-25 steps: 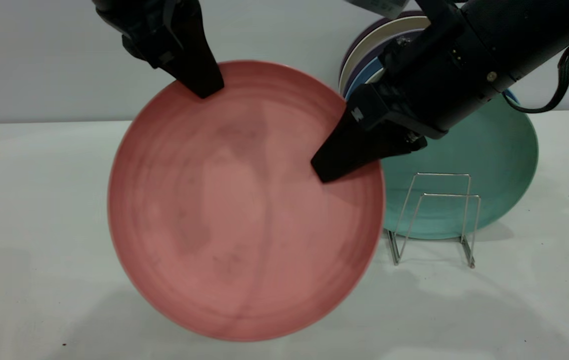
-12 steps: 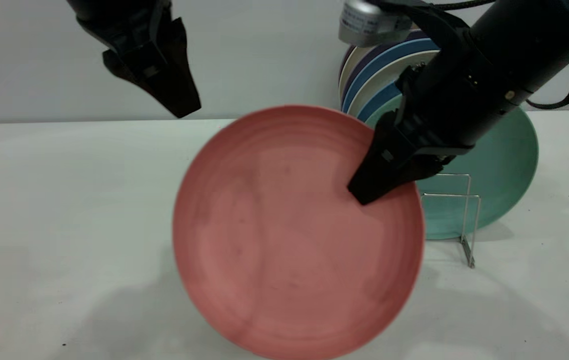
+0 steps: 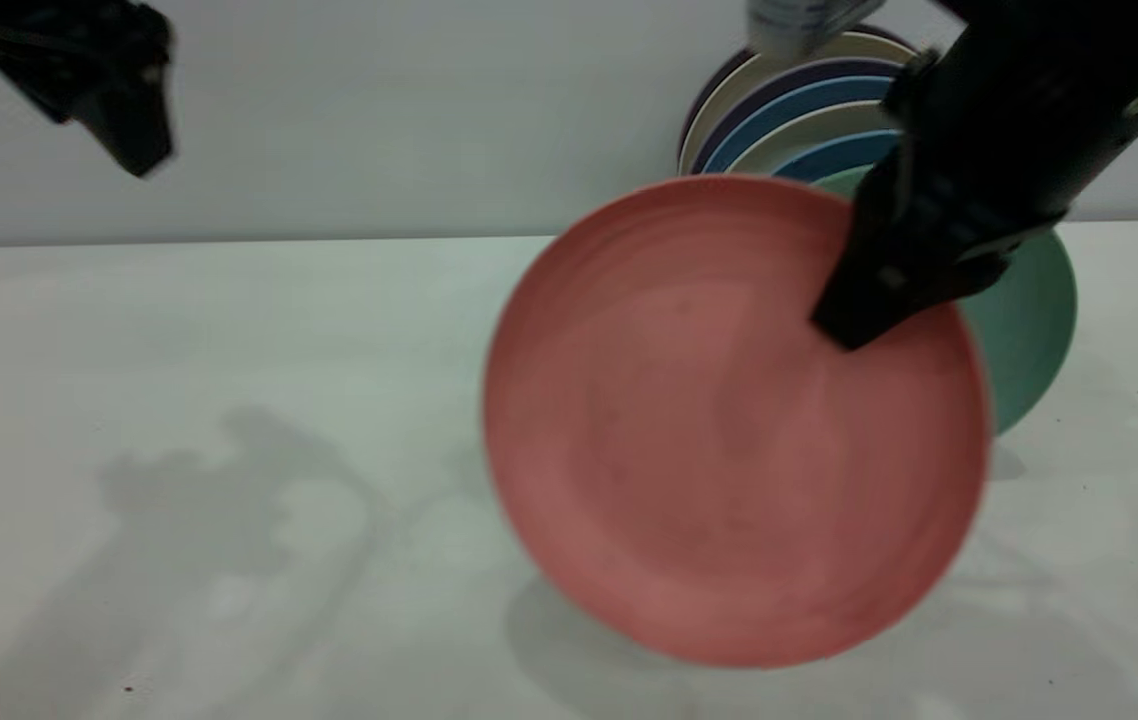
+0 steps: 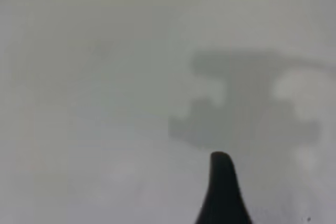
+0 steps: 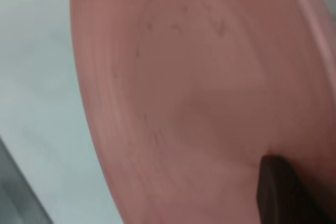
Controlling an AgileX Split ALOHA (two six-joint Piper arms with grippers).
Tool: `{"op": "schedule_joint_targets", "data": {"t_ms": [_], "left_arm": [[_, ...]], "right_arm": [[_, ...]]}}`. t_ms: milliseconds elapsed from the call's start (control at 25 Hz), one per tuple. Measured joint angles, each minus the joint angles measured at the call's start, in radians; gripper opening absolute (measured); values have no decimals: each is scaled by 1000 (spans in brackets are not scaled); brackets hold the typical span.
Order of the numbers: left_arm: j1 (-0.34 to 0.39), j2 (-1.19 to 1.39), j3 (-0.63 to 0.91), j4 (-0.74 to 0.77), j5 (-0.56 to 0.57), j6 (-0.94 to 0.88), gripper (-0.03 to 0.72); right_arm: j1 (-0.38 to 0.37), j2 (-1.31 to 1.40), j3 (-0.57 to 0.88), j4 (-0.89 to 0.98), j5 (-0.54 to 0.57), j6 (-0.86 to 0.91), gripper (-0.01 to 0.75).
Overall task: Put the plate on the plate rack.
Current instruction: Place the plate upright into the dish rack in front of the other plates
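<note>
The pink plate's lower rim (image 3: 757,658) is hanging too low to get past the rack's wires. I should raise the pink plate toward the mint-green plate (image 3: 1027,326) with my right gripper before I lower it.
The salmon-pink plate (image 3: 729,430) hangs nearly upright above the table at right of centre, its face toward the camera. My right gripper (image 3: 839,335) is shut on its upper right rim. In the right wrist view the plate (image 5: 184,93) fills the picture, with one dark finger (image 5: 278,192) lying on its face. The wire plate rack is hidden behind the pink plate. My left gripper (image 3: 129,150) is high at the far left, away from the plate and empty. Only one of its fingers (image 4: 220,187) shows, over bare table.
A mint-green plate (image 3: 1029,320) stands directly behind the pink one. Several blue, cream and purple plates (image 3: 789,100) stand in a row behind it. The white table (image 3: 229,450) shows only arm shadows on its left half.
The left gripper let go of the plate's top rim and moved away to the left. The right gripper carried the plate rightward, so it now covers the rack.
</note>
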Motion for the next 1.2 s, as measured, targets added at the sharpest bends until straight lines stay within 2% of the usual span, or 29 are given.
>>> {"op": "schedule_joint_targets", "data": {"t_ms": [160,440,840,1200], "left_arm": [[55,0,0,1,-11,-121,471],[64,87,0,2,-22,-218,371],[64,211,0,2,-29,-222,360],[64,214,0,2,-40,-225,360]], "right_arm": [[0,-54,-15,-205,29,130,73],[0,-124,-41,-475,48,303,73],[11,-135,-41,-671,51,319,73],[153,-135,-41,-908,39,372,73]]}}
